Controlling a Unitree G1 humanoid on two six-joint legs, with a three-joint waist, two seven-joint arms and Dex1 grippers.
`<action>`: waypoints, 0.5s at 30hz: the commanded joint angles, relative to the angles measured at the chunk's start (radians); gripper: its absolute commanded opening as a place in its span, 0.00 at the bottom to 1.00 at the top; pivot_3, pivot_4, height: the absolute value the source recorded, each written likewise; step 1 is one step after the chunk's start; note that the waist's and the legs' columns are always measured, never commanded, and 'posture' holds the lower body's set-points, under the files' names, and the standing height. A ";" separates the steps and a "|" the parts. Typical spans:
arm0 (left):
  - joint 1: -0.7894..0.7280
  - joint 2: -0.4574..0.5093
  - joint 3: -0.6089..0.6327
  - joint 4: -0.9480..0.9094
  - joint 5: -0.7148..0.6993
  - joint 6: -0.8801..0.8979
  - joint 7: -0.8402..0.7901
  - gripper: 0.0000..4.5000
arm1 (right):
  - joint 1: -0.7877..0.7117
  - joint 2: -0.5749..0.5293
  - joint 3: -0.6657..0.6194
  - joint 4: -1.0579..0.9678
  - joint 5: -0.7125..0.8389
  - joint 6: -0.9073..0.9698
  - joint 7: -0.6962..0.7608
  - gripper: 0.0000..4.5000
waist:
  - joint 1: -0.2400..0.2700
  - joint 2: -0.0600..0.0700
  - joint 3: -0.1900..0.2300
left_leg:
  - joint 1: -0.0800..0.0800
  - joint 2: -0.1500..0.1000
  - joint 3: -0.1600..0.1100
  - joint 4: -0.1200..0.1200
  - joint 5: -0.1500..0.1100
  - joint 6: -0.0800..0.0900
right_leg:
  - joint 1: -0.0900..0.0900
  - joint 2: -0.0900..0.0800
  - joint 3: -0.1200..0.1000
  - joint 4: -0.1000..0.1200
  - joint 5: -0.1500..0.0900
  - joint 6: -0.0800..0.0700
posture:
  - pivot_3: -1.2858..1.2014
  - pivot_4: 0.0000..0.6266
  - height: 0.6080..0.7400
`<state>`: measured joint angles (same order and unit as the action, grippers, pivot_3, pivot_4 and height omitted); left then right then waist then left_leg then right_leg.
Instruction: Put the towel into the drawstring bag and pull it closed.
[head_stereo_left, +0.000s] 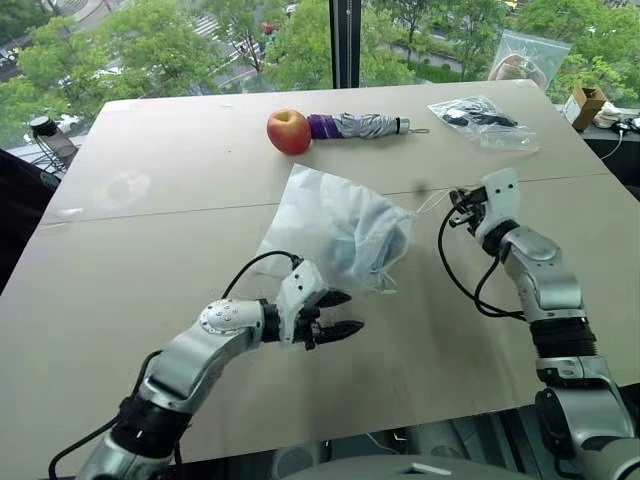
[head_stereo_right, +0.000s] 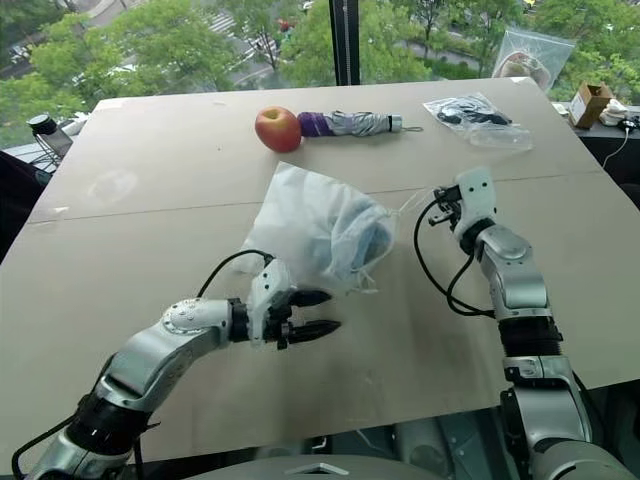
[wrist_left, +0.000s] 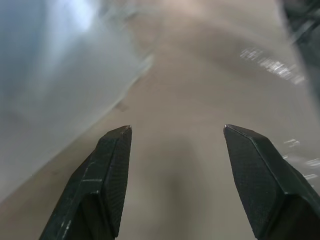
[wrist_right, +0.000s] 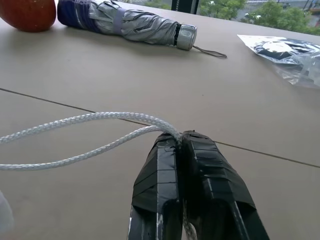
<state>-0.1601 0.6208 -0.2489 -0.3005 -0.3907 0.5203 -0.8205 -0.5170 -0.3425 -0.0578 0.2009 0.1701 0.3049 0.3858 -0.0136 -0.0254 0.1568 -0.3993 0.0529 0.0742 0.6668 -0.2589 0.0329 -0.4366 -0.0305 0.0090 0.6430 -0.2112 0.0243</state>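
Note:
The white cord (head_stereo_left: 432, 199) loops from the bag's opening. I expect the drawstring bag (head_stereo_left: 335, 228) to hang opening up, with the towel inside, when I pull the cord both ways.
The drawstring bag (head_stereo_left: 330, 225) lies bunched in the middle of the table, its mouth gathered toward the right. The light-blue towel (head_stereo_left: 378, 238) shows through the thin fabric inside it. My right gripper (wrist_right: 180, 137) is shut on the bag's white cord (wrist_right: 100, 117), which runs as a loop from the fingertips back to the bag's mouth. In the left eye view this right gripper (head_stereo_left: 458, 205) sits just right of the bag. My left gripper (head_stereo_left: 340, 314) is open, low over the table just in front of the bag, holding nothing. In the left wrist view its fingers (wrist_left: 112, 155) stand wide apart with the bag (wrist_left: 50, 75) beside them.
A red apple (head_stereo_left: 289, 131) and a folded purple-and-grey umbrella (head_stereo_left: 362, 125) lie behind the bag. A clear plastic bag (head_stereo_left: 483, 120) with dark items lies at the back right, another clear bag (head_stereo_left: 525, 58) and a small box (head_stereo_left: 585, 105) beyond it. The table's (head_stereo_left: 150, 270) front edge is near my arms.

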 joint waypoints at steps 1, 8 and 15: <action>-0.045 -0.029 -0.002 0.082 0.112 -0.170 0.025 0.66 | -0.016 -0.004 -0.030 -0.056 0.015 0.001 -0.006 0.00 | 0.000 0.000 0.000 | 0.000 0.000 0.000 0.000 0.000 0.000 | 0.000 0.000 0.000 0.000 0.000 0.000 | 0.52 0.24 1.00; -0.089 -0.149 0.065 0.190 0.128 -0.364 0.044 0.66 | 0.003 0.002 -0.031 -0.071 0.017 0.009 -0.014 0.00 | 0.000 0.000 0.000 | -0.001 0.000 0.001 0.000 0.000 0.000 | 0.000 -0.001 0.001 0.000 0.003 0.004 | 0.52 0.24 1.00; -0.085 -0.153 0.067 0.247 0.167 -0.444 0.017 0.66 | 0.015 0.004 -0.033 -0.086 0.020 0.021 -0.015 0.00 | -0.001 0.000 0.000 | -0.001 0.000 0.001 0.000 0.000 0.000 | -0.001 0.000 0.000 0.000 0.003 0.004 | 0.52 0.24 1.00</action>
<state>-0.2381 0.4705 -0.2036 -0.0535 -0.2283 0.1117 -0.8003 -0.4970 -0.3374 -0.0598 0.1655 0.1741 0.3275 0.3791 -0.0141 -0.0254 0.1567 -0.4000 0.0532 0.0750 0.6667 -0.2590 0.0330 -0.4371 -0.0307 0.0094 0.6430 -0.2087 0.0285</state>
